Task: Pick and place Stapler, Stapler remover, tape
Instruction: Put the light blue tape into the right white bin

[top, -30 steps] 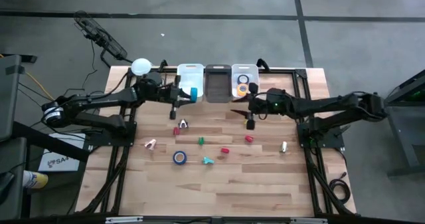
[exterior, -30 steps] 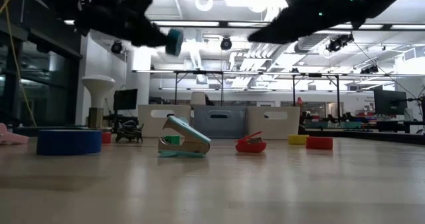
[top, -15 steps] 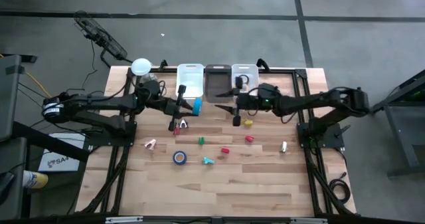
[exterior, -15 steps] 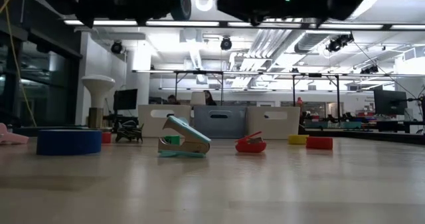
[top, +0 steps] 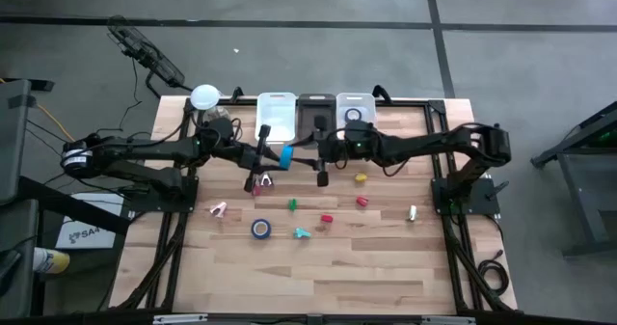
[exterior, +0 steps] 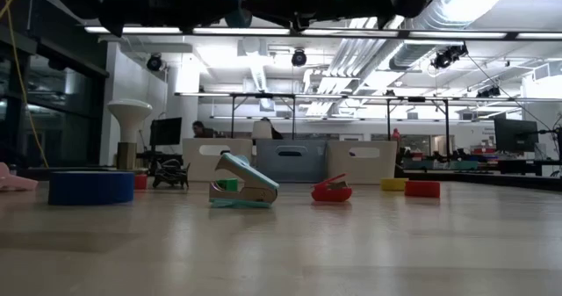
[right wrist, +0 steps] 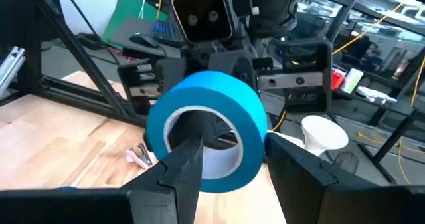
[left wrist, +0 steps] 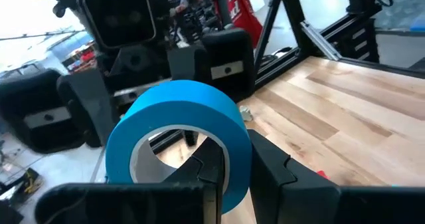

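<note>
The blue tape roll (top: 286, 156) should go from my left gripper to my right gripper, because the white bin with the dark ring (top: 356, 111) is on my right gripper's side.
A blue tape roll (top: 285, 154) is held in the air above the far middle of the table by my left gripper (top: 272, 155), which is shut on it. My right gripper (top: 307, 157) faces it from the table's right. It is open, with one finger (right wrist: 187, 151) in the roll's hole and the other (right wrist: 295, 167) outside the roll's wall. A second blue roll (top: 260, 229) lies flat on the table. A teal staple remover (exterior: 243, 182) and a red stapler (exterior: 331, 191) rest on the wood. My left gripper holds the roll by its wall (left wrist: 234, 159), pinched with one finger (left wrist: 207, 165) inside the hole and one (left wrist: 267, 167) outside. It comes level from the table's left. The roll is lifted clear, with its hole facing along the arm. My right gripper: whether its fingers touch the roll cannot be told.
Three bins stand along the far edge: white (top: 277, 115), dark grey (top: 314, 113), and white (top: 354, 110) with a dark ring in it. Small yellow (top: 361, 178), red (top: 362, 201), green (top: 291, 204), pink (top: 219, 209) and white (top: 412, 212) pieces lie scattered.
My left gripper has raised the blue roll and drawn it a little away from the white bin, toward the table's middle. My right gripper has swung toward the table's left and come up to the roll, with one finger entering its hole.
</note>
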